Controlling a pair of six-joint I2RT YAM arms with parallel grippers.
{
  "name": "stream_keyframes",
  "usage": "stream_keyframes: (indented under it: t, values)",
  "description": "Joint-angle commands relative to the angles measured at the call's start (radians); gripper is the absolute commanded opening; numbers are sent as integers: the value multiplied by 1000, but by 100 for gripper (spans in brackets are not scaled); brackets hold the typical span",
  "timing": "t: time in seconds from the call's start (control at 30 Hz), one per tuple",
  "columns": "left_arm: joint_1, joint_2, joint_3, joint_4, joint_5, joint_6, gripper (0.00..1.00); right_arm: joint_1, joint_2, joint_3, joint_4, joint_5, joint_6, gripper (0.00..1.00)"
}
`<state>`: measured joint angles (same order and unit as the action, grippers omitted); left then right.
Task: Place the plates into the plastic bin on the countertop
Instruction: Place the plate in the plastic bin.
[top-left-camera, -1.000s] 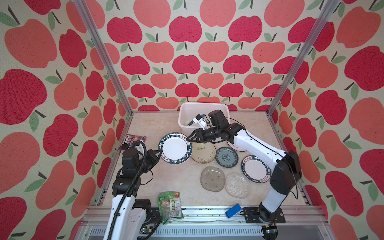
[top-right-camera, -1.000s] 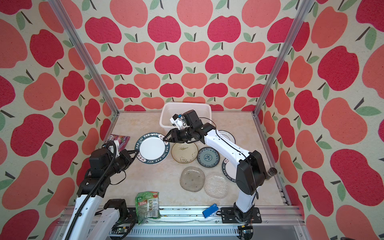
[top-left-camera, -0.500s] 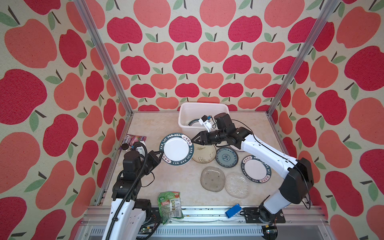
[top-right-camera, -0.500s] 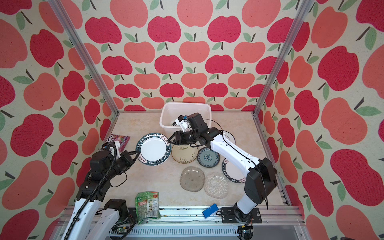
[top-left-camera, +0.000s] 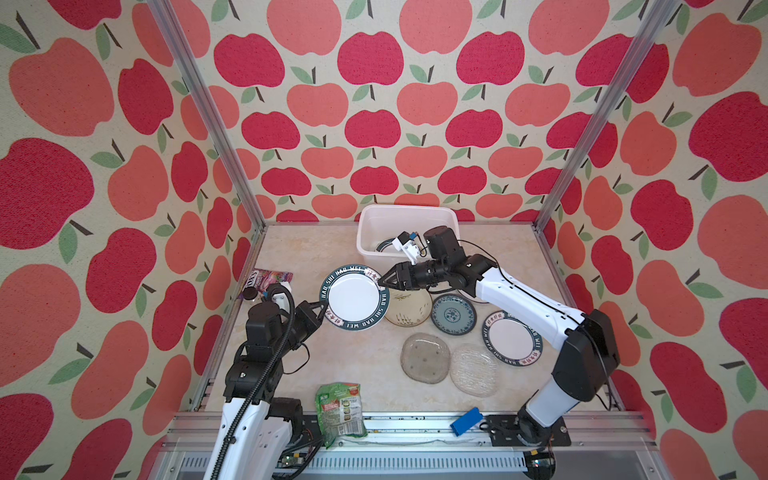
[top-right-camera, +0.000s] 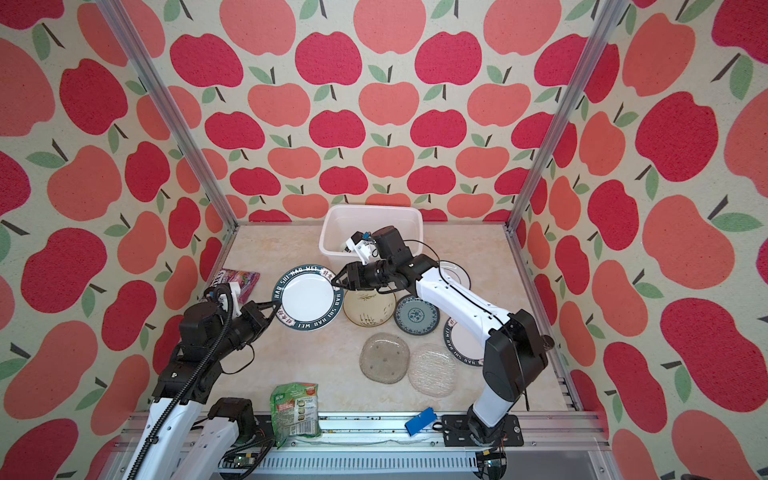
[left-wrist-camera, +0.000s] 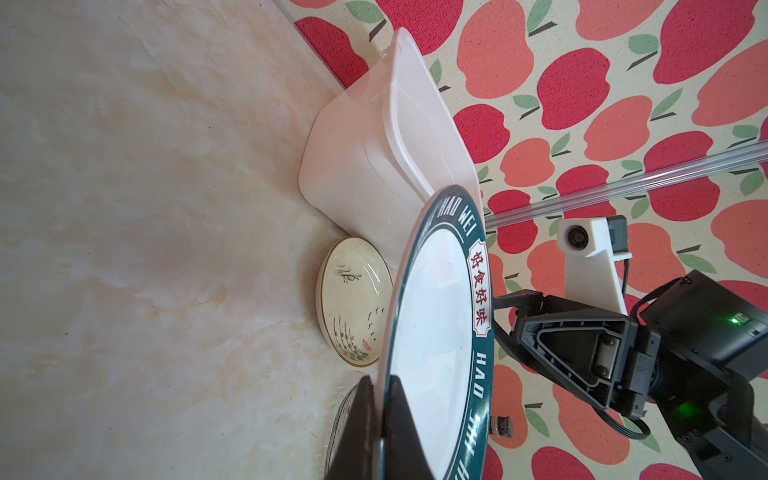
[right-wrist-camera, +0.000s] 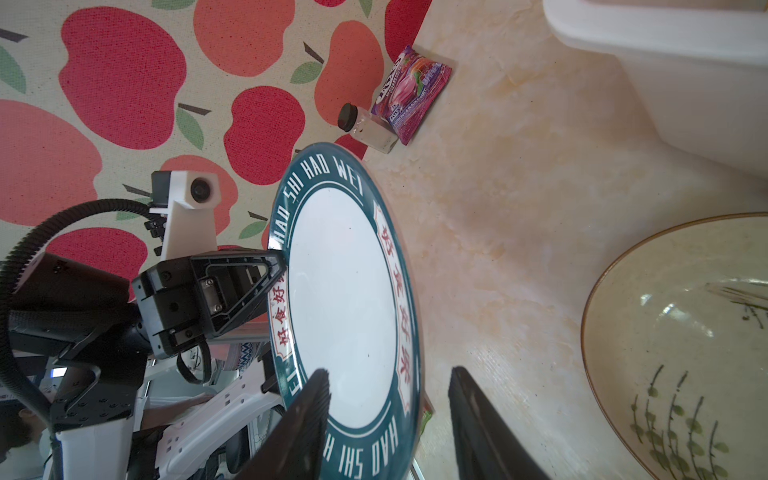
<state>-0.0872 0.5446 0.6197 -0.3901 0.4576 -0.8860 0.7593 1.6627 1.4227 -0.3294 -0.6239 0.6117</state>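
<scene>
The robot's left gripper is holding the plate's rim (top-left-camera: 325, 302) away from the bin, so next the right gripper pinches the opposite rim (top-left-camera: 381, 281), takes the plate over and carries it into the bin.
A white plate with a dark lettered rim (top-left-camera: 355, 297) (top-right-camera: 307, 297) hangs tilted above the countertop (top-left-camera: 316, 365). My left gripper (top-left-camera: 323, 309) (left-wrist-camera: 380, 380) is shut on its left rim. My right gripper (top-left-camera: 384, 282) (right-wrist-camera: 388, 372) is open, one finger on each side of the opposite rim without pinching it. The white plastic bin (top-left-camera: 365, 220) (top-right-camera: 328, 224) stands at the back with a plate (top-left-camera: 384, 245) inside. On the countertop lie a cream plate (top-left-camera: 409, 309), a blue patterned one (top-left-camera: 453, 313), another lettered one (top-left-camera: 513, 338), a grey glass one (top-left-camera: 424, 358) and a clear glass one (top-left-camera: 473, 370).
A green snack packet (top-left-camera: 340, 409) lies at the front edge and a blue block (top-left-camera: 465, 420) on the front rail. A purple packet (top-left-camera: 272, 277) and a small bottle (top-left-camera: 249, 295) sit by the left wall. The right arm reaches over the plates on the right.
The right arm's elbow has swung out to the right, and its open gripper has shifted slightly to the right at the held plate's rim. The left arm and the plate have hardly moved.
</scene>
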Motion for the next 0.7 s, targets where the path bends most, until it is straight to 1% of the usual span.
stream_keyframes:
  t: [0.0, 0.1, 0.17, 0.23, 0.33, 0.43, 0.47, 0.53, 0.57, 0.67]
  values:
    - [-2, 10, -9, 96, 28, -22, 0, 11, 16, 13, 51, -49, 31, 49]
    - [-5, 31, -18, 127, 38, -27, 0, 11, 21, 2, 103, -91, 68, 44]
    - [-4, 56, -20, 152, 44, -28, 0, 11, 24, 2, 123, -106, 84, 39]
    - [-4, 90, -9, 157, 52, -17, 0, 9, 25, 18, 107, -108, 77, 26]
    - [-5, 140, 0, 178, 73, -6, 0, 8, 30, 44, 86, -111, 67, 25]
    - [-5, 196, 16, 209, 90, 4, 0, 6, 52, 66, 84, -128, 75, 21]
    - [-6, 212, 20, 225, 95, 3, 0, 5, 59, 75, 82, -129, 79, 16]
    - [-6, 239, 27, 253, 94, 2, 0, -6, 74, 89, 87, -136, 89, 7]
    - [-5, 255, 32, 264, 90, 5, 0, -16, 83, 99, 89, -147, 93, 0]
    - [-3, 315, 54, 287, 73, 15, 0, -62, 103, 127, 107, -171, 123, 0]
